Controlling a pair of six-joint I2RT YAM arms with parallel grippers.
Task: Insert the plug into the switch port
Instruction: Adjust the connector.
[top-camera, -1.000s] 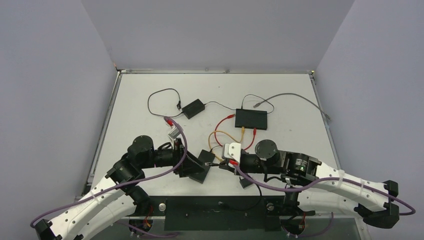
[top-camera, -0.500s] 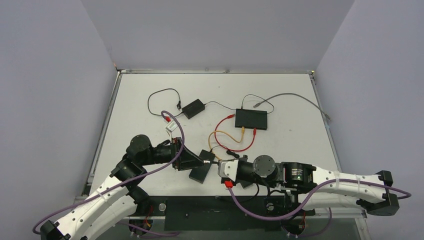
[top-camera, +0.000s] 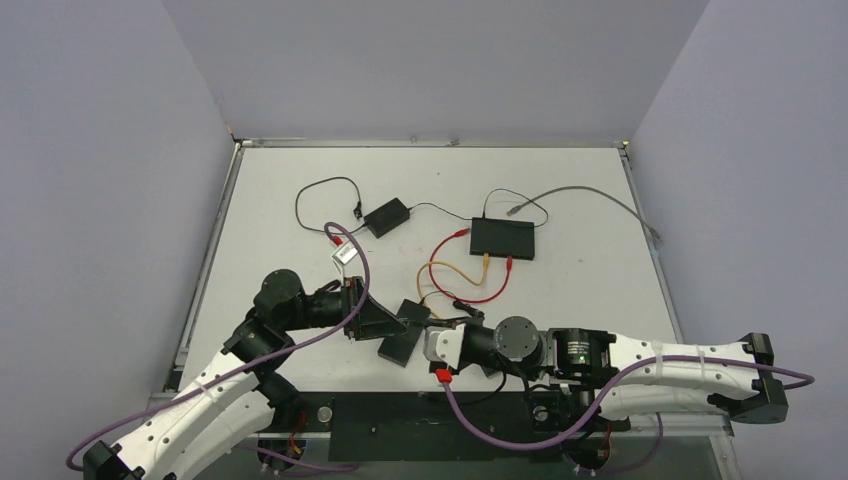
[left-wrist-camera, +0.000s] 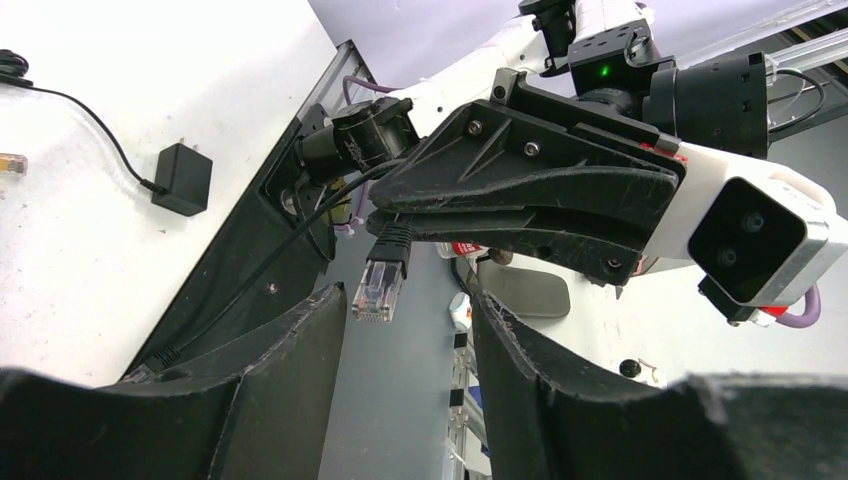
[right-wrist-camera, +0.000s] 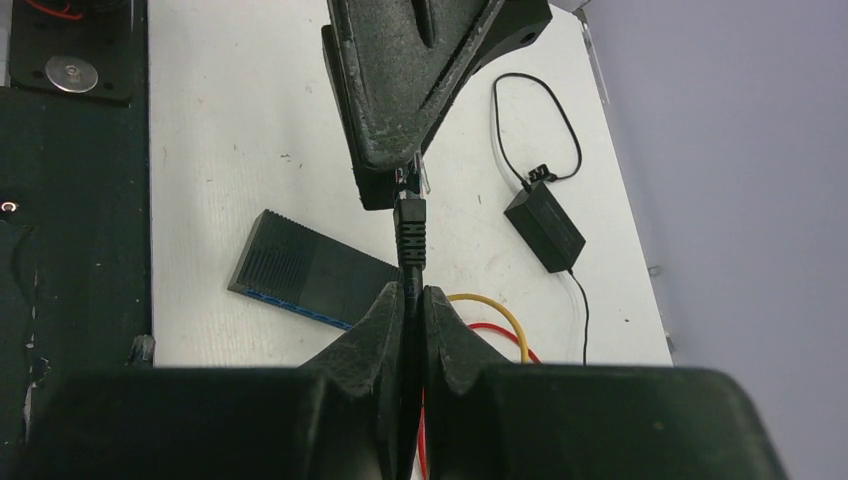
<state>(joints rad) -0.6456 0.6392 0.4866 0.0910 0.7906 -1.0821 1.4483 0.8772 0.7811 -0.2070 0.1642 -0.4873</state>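
The clear plug (left-wrist-camera: 377, 290) is on its side in my right gripper, so my left gripper should hold the plug while my right gripper turns and takes a new grip on the black cable (right-wrist-camera: 411, 236).
The black switch (top-camera: 503, 237) lies at the back right of the table with red and yellow cables plugged into its near side. My right gripper (top-camera: 432, 325) (right-wrist-camera: 411, 292) is shut on a black cable just behind its clear plug (right-wrist-camera: 412, 180), held above the table and pointing at my left gripper. My left gripper (top-camera: 408, 328) (left-wrist-camera: 405, 300) is open and empty. In the left wrist view the plug (left-wrist-camera: 380, 285) hangs just ahead of the gap, nearer the left finger (left-wrist-camera: 300, 360). The switch is out of both wrist views.
A small black ribbed box with a blue edge (right-wrist-camera: 300, 270) lies on the table under the grippers. A black power adapter (top-camera: 387, 216) with a looped black cable sits at the back. A grey cable (top-camera: 580, 192) runs to the right edge. Yellow and red cables (top-camera: 450, 275) loop mid-table.
My right arm has pulled back toward the near edge and swung left, bringing the plug up to my left gripper's fingertips. My left gripper has shifted only slightly.
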